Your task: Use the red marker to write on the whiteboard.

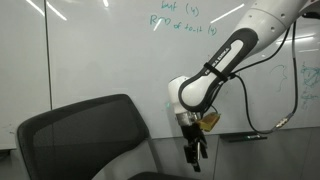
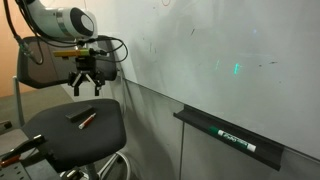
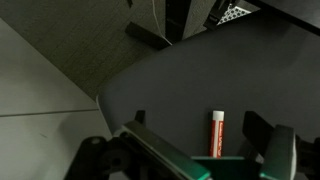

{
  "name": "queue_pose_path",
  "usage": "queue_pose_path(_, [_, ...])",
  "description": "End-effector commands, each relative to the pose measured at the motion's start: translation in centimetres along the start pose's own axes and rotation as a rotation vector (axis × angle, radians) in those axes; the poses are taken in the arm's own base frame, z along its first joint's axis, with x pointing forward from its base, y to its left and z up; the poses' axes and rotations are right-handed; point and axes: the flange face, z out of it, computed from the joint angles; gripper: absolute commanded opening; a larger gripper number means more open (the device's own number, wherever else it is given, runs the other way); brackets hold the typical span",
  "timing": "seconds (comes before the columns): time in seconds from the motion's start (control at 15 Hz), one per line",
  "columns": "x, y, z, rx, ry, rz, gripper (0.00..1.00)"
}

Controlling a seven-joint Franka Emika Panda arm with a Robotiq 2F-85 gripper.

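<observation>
My open fingers have the red marker [image 3: 217, 133] lengthwise between them, clear of the dark stick, so my gripper should keep moving down and close across the marker's body [image 2: 88, 121].
The red marker [image 3: 216, 133] lies flat on the dark chair seat [image 3: 180, 90], its paler end pointing away in the wrist view. It also shows on the seat in an exterior view [image 2: 88, 120]. My gripper [image 3: 200, 125] is open and empty, with the marker between its fingers but nearer one of them. It hangs pointing down, a little above the seat, in both exterior views [image 2: 87, 82] [image 1: 193, 150]. The whiteboard [image 1: 100, 50] with faint green handwriting fills the wall behind and also shows in an exterior view [image 2: 220, 60].
A dark slim stick [image 2: 75, 114] lies on the seat beside the red marker. The black office chair [image 1: 80, 135] has a mesh back. The whiteboard's narrow ledge [image 2: 215, 128] carries a long pale object. A cable hangs from the arm [image 1: 240, 50].
</observation>
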Motion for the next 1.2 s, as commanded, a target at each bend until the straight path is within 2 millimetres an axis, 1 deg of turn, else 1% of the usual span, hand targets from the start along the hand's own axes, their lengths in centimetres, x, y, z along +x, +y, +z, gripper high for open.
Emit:
queue_pose_path(0.0, [2.9, -0.8, 3.2, 0.061, -0.033, -0.067, 1.0])
queue_pose_path(0.13, [4.4, -0.9, 5.0, 0.083, -0.071, -0.112, 1.0])
queue_pose_path(0.53, [8.7, -0.6, 9.5, 0.117, -0.156, -0.291, 1.0])
queue_pose_path(0.8, [11.0, -0.4, 11.2, 0.141, -0.194, -0.365, 1.0])
queue_pose_path(1.0, [12.4, -0.6, 12.1, 0.157, -0.197, -0.328, 1.0])
queue_pose_path(1.13, [13.2, -0.7, 12.4, 0.16, -0.176, -0.28, 1.0])
